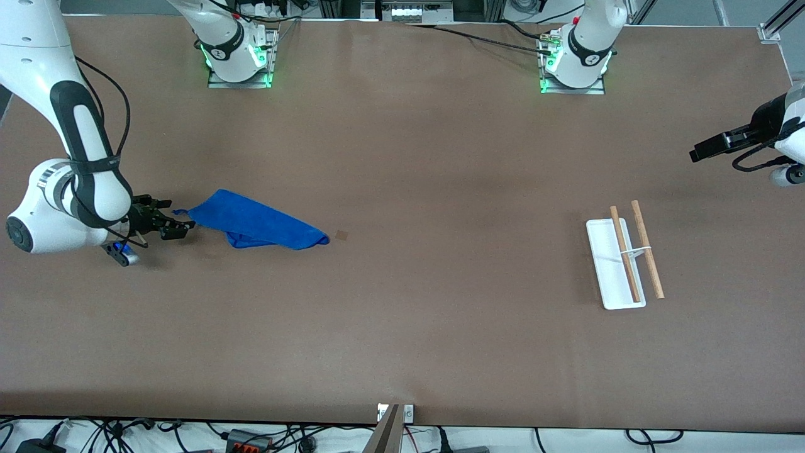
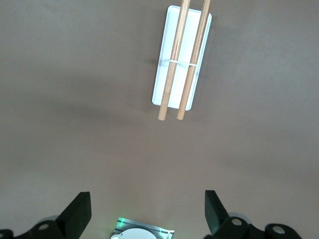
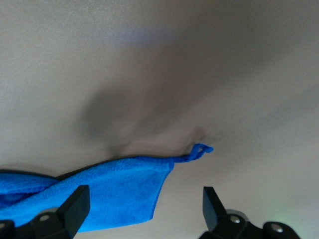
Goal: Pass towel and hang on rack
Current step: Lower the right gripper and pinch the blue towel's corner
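Observation:
The towel's corner is between my right gripper's open fingers, so I continue to move the gripper in there until its fingers close just below the loop tag.
The bright blue towel lies crumpled on the table toward the right arm's end. My right gripper is open and low at the towel's corner with the loop tag. In the right wrist view the towel's corner lies between the spread fingers of the right gripper, with the loop tag just past them. The rack, a white tray base with two wooden rods, stands toward the left arm's end. My left gripper is open and empty, up in the air, and the left arm waits. The left wrist view shows the rack beyond the open left gripper.
A small brown square mark is on the table next to the towel's end nearest the rack. The brown table stretches wide between towel and rack. The left arm's base shows in the left wrist view.

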You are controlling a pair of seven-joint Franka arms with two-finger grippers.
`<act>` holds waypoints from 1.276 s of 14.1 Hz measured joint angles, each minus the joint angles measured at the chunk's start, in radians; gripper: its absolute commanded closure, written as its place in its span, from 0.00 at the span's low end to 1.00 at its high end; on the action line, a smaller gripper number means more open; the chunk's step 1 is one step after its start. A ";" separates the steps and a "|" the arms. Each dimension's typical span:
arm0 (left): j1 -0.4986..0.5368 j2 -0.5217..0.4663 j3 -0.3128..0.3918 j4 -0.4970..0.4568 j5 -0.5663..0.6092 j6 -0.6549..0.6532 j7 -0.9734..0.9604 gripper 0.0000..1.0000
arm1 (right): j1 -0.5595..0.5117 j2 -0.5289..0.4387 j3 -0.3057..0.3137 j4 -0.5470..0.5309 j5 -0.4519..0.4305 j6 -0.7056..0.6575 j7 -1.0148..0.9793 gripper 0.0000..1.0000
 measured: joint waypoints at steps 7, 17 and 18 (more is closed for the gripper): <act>0.000 0.001 0.000 0.000 -0.001 0.000 0.000 0.00 | -0.009 0.052 0.000 0.000 0.051 0.025 -0.041 0.14; 0.003 0.001 0.000 0.000 -0.014 0.000 0.000 0.00 | -0.011 0.057 0.000 0.001 0.061 0.024 -0.057 0.60; 0.004 0.001 0.000 0.000 -0.014 0.000 0.000 0.00 | -0.011 0.055 0.000 0.001 0.062 0.023 -0.062 0.66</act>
